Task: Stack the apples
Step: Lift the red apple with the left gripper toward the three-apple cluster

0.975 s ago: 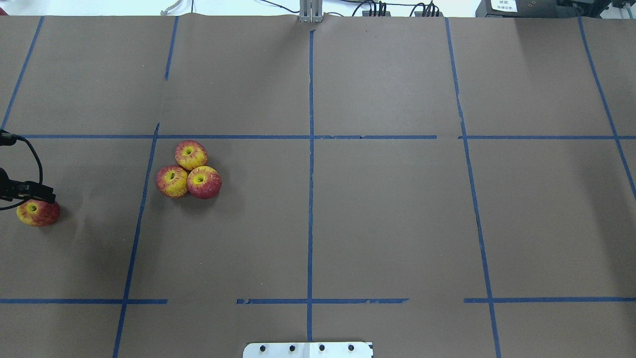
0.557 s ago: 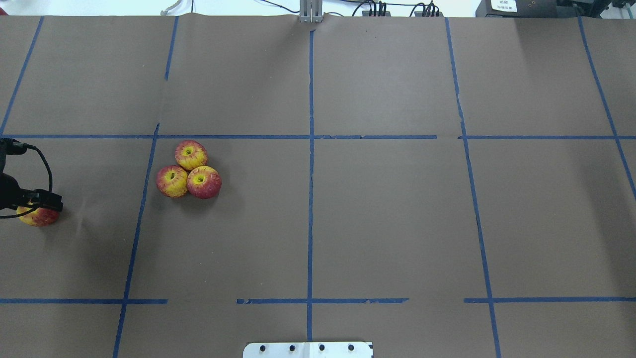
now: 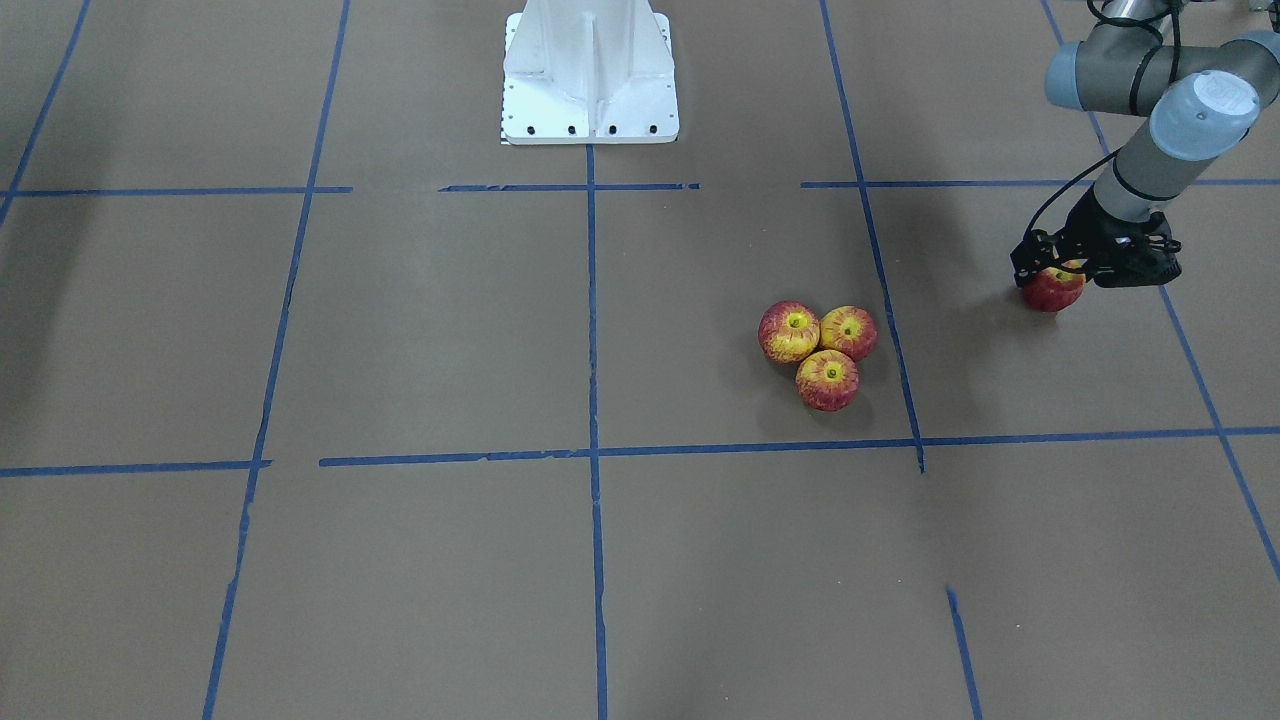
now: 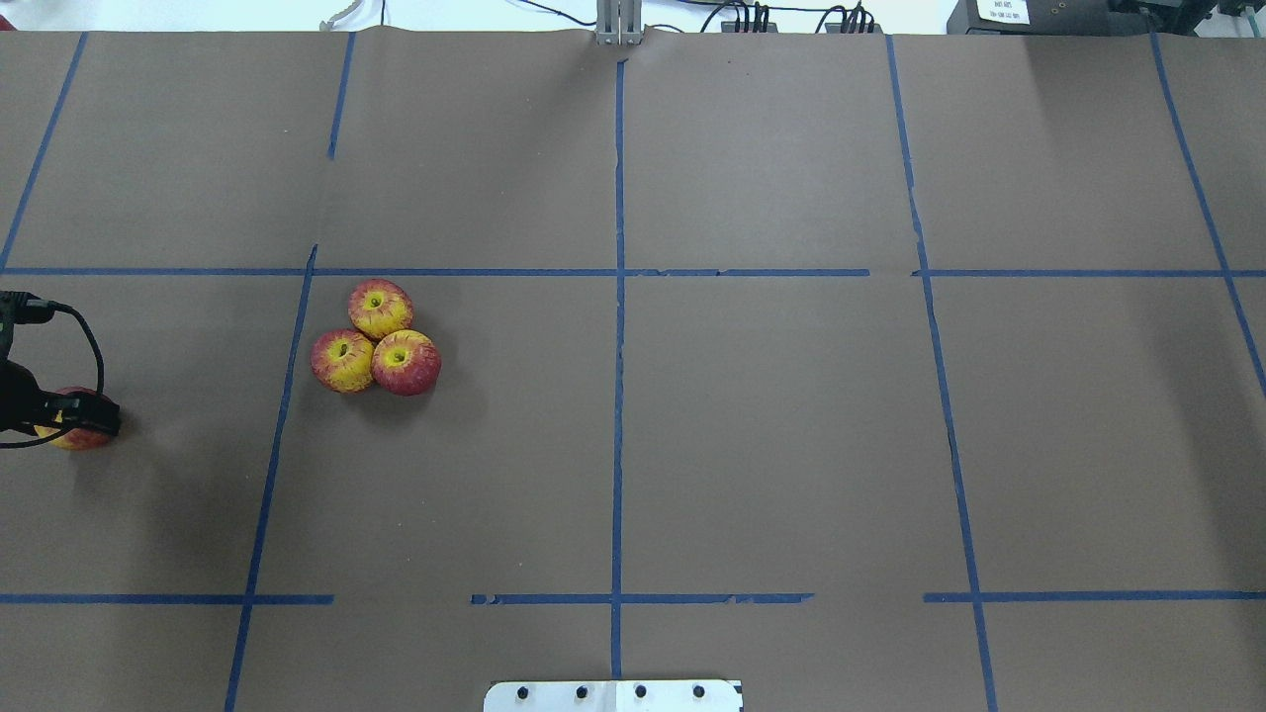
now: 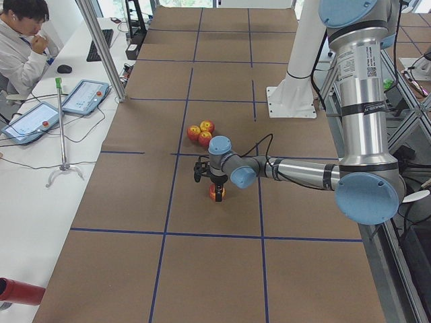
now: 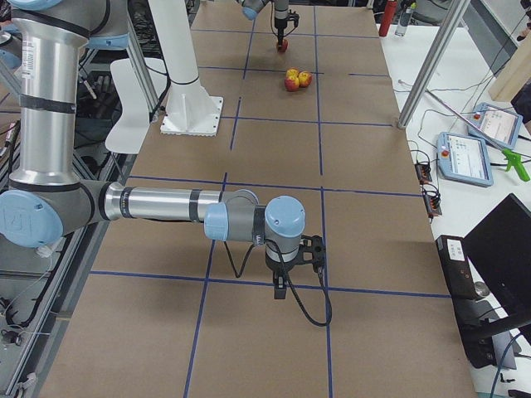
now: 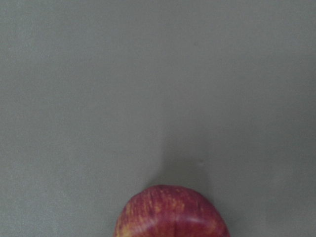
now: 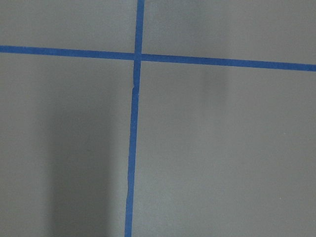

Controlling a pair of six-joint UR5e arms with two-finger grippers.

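The triangle of apples (image 3: pixel 821 349) is packed tight, so the darker red apple (image 3: pixel 1052 289) will settle over its middle and stay there when I lower it.
Three red-and-yellow apples (image 4: pixel 380 308) (image 4: pixel 342 360) (image 4: pixel 406 362) sit touching in a triangle on the brown table, stem dimples up; they also show in the front view (image 3: pixel 827 379). A fourth apple (image 4: pixel 81 436) lies alone at the far left, also in the front view (image 3: pixel 1052 290) and at the bottom of the left wrist view (image 7: pixel 170 212). My left gripper (image 4: pixel 71 423) is low over this apple, jaws open either side of it. My right gripper (image 6: pixel 282 286) shows only in the exterior right view, high over bare table; it is open.
Blue tape lines (image 4: pixel 618 297) divide the brown paper table into a grid. The white robot base (image 3: pixel 590 75) stands at the table's near edge. An operator (image 5: pixel 20 40) sits at a side table with tablets (image 5: pixel 84 97) and a metal post (image 5: pixel 101 47).
My left gripper has come down and back over the lone apple, now covering most of it in the overhead view. The three grouped apples have not moved.
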